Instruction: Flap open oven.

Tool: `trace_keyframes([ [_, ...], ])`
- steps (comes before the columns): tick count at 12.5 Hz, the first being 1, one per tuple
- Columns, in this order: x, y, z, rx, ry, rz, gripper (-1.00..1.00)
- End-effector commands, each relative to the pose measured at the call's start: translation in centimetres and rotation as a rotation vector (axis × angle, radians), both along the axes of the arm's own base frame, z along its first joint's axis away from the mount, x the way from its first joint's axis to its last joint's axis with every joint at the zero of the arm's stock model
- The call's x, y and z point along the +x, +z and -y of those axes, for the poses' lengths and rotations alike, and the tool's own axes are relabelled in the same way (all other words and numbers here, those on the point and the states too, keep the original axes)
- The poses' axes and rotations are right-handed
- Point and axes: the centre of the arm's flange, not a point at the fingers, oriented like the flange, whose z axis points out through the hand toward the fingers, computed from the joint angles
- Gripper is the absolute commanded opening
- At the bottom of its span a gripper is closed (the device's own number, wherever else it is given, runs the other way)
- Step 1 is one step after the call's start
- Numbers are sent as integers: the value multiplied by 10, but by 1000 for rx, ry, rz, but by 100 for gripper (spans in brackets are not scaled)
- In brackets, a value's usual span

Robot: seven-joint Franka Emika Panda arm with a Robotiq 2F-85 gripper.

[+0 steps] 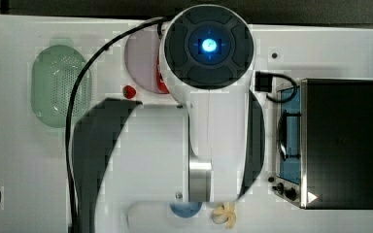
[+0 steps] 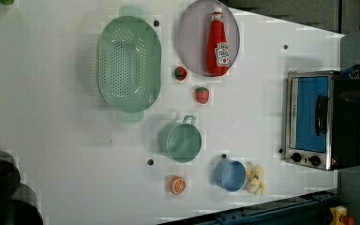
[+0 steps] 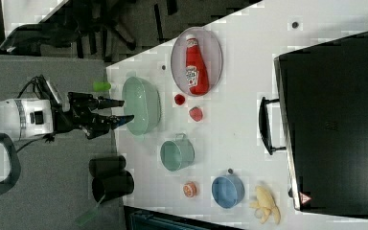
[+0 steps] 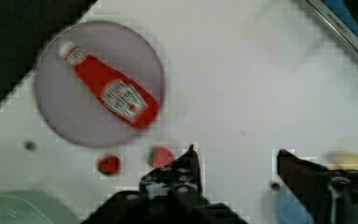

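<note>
The oven's handle (image 2: pixel 319 114) is near the top of the blue glass door, so I expect the door (image 2: pixel 307 113) to swing down from its bottom edge and stay open when I pull.
The oven (image 2: pixel 318 119) stands at the left view's right, with a black top (image 3: pixel 335 124) and silver trim. Its blue glass door (image 1: pixel 291 138) is shut, and the bar handle (image 3: pixel 263 125) and two dark knobs (image 2: pixel 304 158) face the table's middle. A corner of the oven (image 4: pixel 349 23) shows in the wrist view. My gripper (image 3: pixel 126 109) hangs above the table, well away from the oven in the right view. The jaws are open with nothing between the two black fingers (image 4: pixel 189 163).
A green colander (image 2: pixel 129 63), a grey plate (image 2: pixel 192 47) carrying a ketchup bottle (image 2: pixel 218 44), two toy strawberries (image 2: pixel 202 94), a teal cup (image 2: pixel 183 142), a blue cup (image 2: pixel 230 176), a banana (image 2: pixel 255 179) and an orange half (image 2: pixel 178 185) lie on the white table.
</note>
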Motion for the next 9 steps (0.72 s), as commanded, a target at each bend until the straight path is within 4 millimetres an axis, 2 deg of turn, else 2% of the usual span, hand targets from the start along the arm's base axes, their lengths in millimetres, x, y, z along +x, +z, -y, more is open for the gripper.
trace_keyframes([
  [1,-119,51,33,49,-133,-16,60],
  [3,-118,51,33,49,-133,-16,99],
  [5,-118,51,33,49,-133,-16,100],
  [6,-118,51,33,49,-134,-16,89],
  [9,-119,51,35,50,-136,-17,14],
])
